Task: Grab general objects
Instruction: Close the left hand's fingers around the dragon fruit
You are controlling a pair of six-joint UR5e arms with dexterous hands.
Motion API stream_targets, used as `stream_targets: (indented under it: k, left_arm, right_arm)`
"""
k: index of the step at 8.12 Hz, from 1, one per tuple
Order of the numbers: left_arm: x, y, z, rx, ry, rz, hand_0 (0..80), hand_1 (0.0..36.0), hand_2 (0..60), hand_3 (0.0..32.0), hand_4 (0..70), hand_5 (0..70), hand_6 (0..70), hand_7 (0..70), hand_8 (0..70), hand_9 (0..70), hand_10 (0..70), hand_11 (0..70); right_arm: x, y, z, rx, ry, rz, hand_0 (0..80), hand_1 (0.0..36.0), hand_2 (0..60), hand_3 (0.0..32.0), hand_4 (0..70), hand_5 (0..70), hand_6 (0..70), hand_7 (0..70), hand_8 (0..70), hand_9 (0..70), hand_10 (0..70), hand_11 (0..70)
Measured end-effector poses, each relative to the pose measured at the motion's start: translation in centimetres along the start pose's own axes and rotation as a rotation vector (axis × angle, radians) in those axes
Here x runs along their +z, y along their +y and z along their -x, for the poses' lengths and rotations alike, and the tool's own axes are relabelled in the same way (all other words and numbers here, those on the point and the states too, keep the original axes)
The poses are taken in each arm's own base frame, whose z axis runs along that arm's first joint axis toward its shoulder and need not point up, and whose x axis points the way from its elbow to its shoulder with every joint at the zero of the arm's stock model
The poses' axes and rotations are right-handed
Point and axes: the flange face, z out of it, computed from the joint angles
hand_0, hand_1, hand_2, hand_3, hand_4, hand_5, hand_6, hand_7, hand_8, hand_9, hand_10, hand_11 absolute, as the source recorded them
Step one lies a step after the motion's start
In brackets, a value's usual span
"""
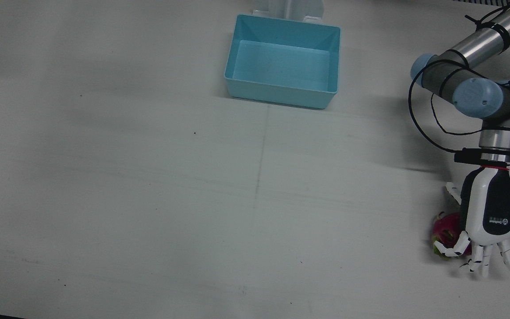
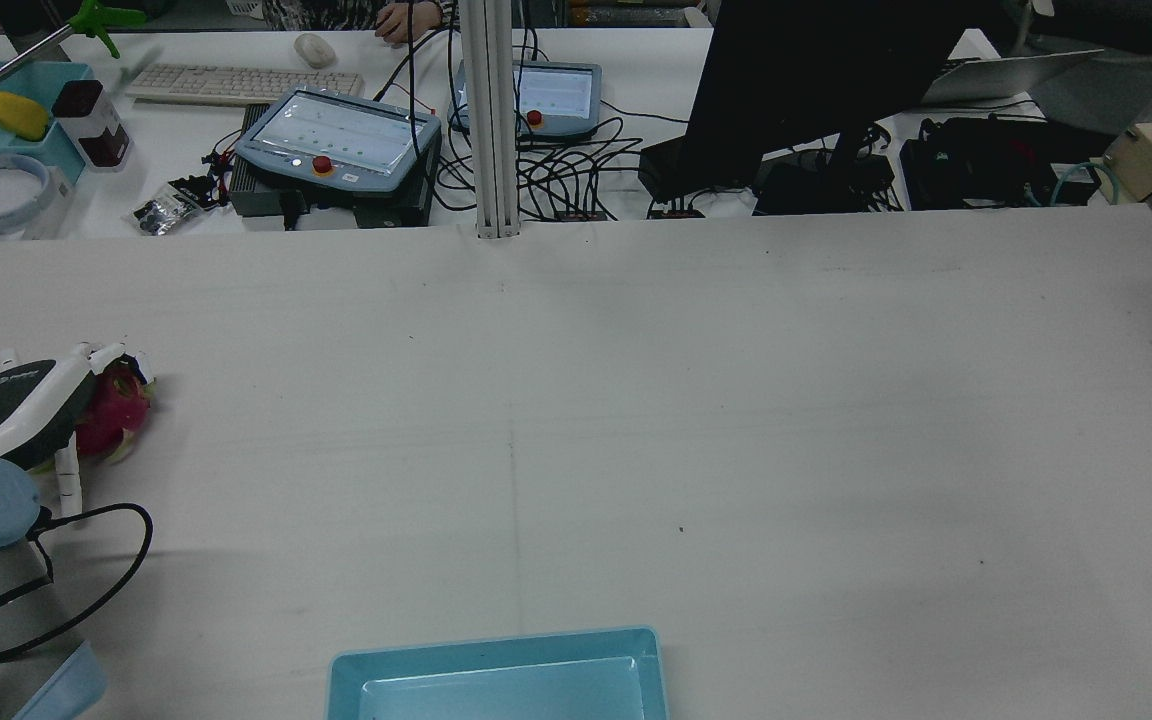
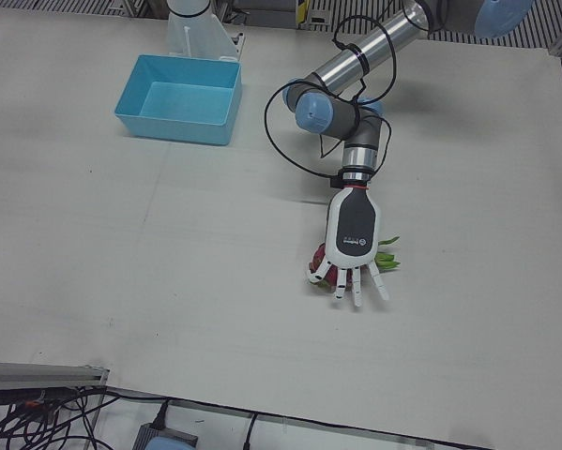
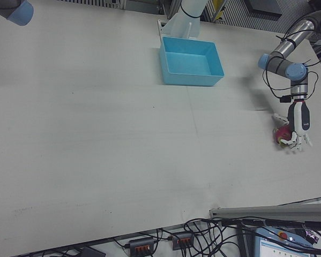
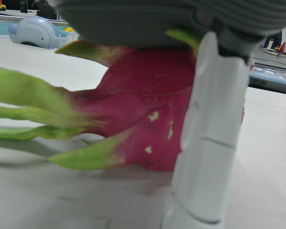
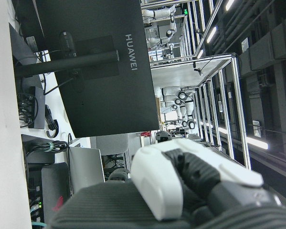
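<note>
The long green scales hold themselves off the table, so I expect the dragon fruit to keep them stiffly stretched out while I lift and carry it.
A pink dragon fruit with green scales lies on the white table near the robot's left edge. My left hand is palm-down right over it, with the long fingers stretched out past the fruit and spread apart. One finger hangs down against the fruit's side in the left hand view, where the fruit rests on the table. The fruit also shows in the rear view beside the hand. My right hand shows only in its own view, up in the air; its finger pose is unclear.
A light blue empty bin stands at the table's robot side, in the middle between the arms. In the rear view, control boxes, cables and a monitor sit beyond the far table edge.
</note>
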Motion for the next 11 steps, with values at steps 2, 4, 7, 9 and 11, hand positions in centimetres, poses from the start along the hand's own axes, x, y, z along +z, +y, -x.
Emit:
stream_targets:
  k: [2, 4, 7, 9, 11]
  left_arm:
    - [0.0, 0.0, 0.0, 0.004, -0.004, -0.003, 80.0, 29.8, 19.8, 0.0, 42.0, 70.0, 61.5, 70.0, 51.6, 65.0, 38.3, 55.9]
    - [-0.3, -0.2, -0.5, 0.010, -0.005, -0.024, 80.0, 36.0, 24.6, 0.0, 54.5, 70.0, 70.0, 70.0, 62.3, 70.0, 47.8, 70.0]
    - [-1.3, -0.3, -2.4, -0.001, 0.019, -0.044, 80.0, 36.0, 60.0, 0.0, 61.9, 70.0, 70.0, 70.0, 70.0, 70.0, 58.4, 70.0]
    - [-1.8, 0.2, -4.0, -0.039, 0.059, -0.012, 80.0, 36.0, 60.0, 0.0, 64.8, 70.0, 70.0, 70.0, 70.0, 70.0, 62.4, 70.0]
    - [0.1, 1.3, -7.8, -0.173, 0.176, 0.269, 80.0, 36.0, 60.0, 0.0, 65.7, 70.0, 70.0, 70.0, 70.0, 70.0, 70.0, 70.0]
  right_arm:
    - [0.0, 0.0, 0.0, 0.000, 0.000, 0.000, 0.0, 0.0, 0.0, 0.0, 0.0, 0.0, 0.0, 0.0, 0.0, 0.0, 0.0, 0.0]
    - [0.0, 0.0, 0.0, 0.000, 0.000, 0.000, 0.0, 0.0, 0.0, 0.0, 0.0, 0.0, 0.0, 0.0, 0.0, 0.0, 0.0, 0.0]
    - [0.0, 0.0, 0.0, 0.000, -0.001, 0.000, 0.0, 0.0, 0.0, 0.0, 0.0, 0.0, 0.0, 0.0, 0.0, 0.0, 0.0, 0.0]
    - [0.0, 0.0, 0.0, 0.000, -0.001, 0.000, 0.0, 0.0, 0.0, 0.0, 0.0, 0.0, 0.0, 0.0, 0.0, 0.0, 0.0, 0.0]
    - [0.0, 0.0, 0.0, 0.000, -0.001, 0.000, 0.0, 0.0, 0.0, 0.0, 0.0, 0.0, 0.0, 0.0, 0.0, 0.0, 0.0, 0.0]
